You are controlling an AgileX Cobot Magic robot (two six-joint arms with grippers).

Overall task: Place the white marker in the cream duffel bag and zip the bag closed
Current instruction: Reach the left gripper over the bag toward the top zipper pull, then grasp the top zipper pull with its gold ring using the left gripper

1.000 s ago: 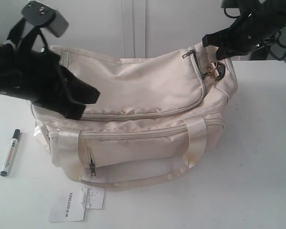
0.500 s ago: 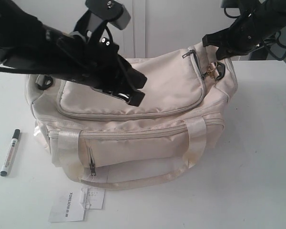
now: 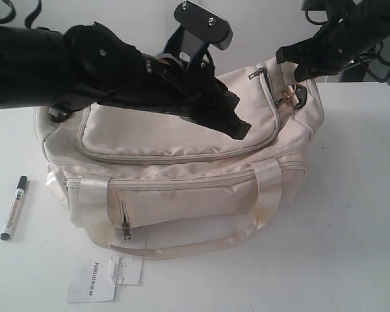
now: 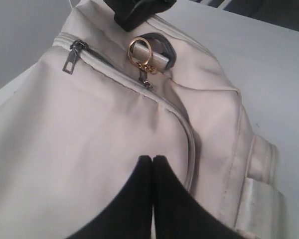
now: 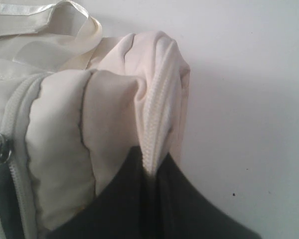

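Note:
The gold ring (image 3: 288,95) stands clear of the flap, so my left gripper should go on moving toward the gold ring and close on the zipper pull (image 4: 145,79) below it.
The cream duffel bag (image 3: 182,188) sits mid-table with its top flap lying shut. The white marker (image 3: 13,208) lies on the table left of the bag, apart from both grippers. My left gripper (image 3: 240,130) reaches across the bag's top; in the left wrist view it (image 4: 153,159) is shut with nothing between the fingers, hovering over the flap short of the zipper pull (image 4: 71,56) and gold ring (image 4: 139,50). My right gripper (image 3: 298,70) is at the bag's far right end, shut (image 5: 152,167) on a fold of the bag's zipper edge (image 5: 157,109).
A white paper hangtag (image 3: 94,283) lies on the table in front of the bag. The front pocket's zip pull (image 3: 125,224) hangs by the left handle strap (image 3: 91,201). A black D-ring (image 3: 299,97) sits under the right gripper.
My left arm has swung rightward over the bag, from its left end to the right part of the top flap. The right gripper, bag and marker have stayed put.

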